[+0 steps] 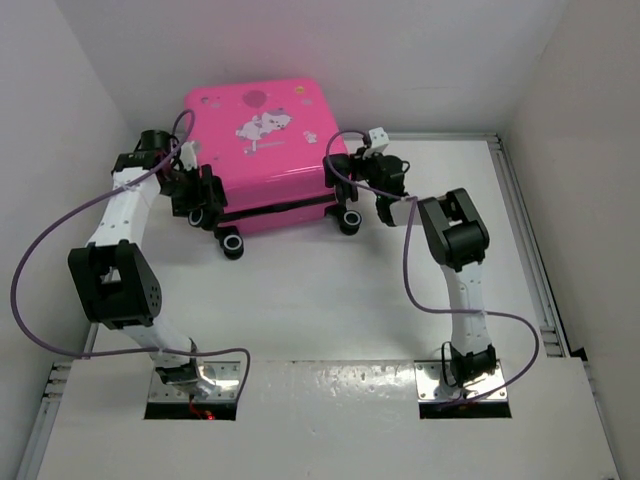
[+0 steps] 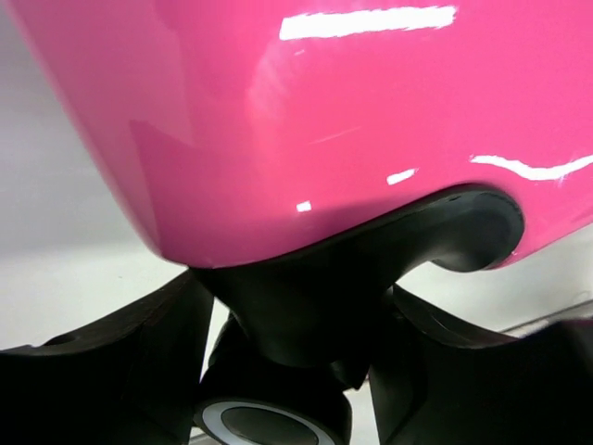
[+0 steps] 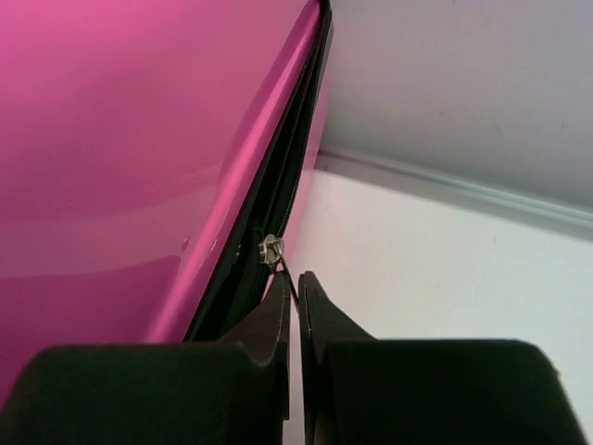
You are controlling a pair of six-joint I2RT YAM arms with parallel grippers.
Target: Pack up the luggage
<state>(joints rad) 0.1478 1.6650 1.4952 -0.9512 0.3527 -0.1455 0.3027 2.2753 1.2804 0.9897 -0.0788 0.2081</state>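
Observation:
I should turn the luggage with my right gripper before that gripper regrips, as the luggage's zipper pull [image 3: 274,258] is on a side running toward the back.
The pink luggage [image 1: 260,150] lies closed at the back of the table, cartoon print up, black zipper trim along its front side. My left gripper [image 1: 205,205] is at its left front corner. In the left wrist view the left gripper [image 2: 295,289] is open, its fingers [image 2: 111,371] on either side of the black wheel housing [image 2: 371,260] and wheel [image 2: 269,419]. My right gripper [image 1: 352,178] is at the suitcase's right side. In the right wrist view the right gripper [image 3: 297,278] is shut on the thin zipper pull below the metal slider [image 3: 270,250].
White walls close in on the left, back and right of the table [image 1: 330,300]. A second wheel [image 1: 349,222] sticks out at the suitcase's front right. Purple cables loop from both arms over the table.

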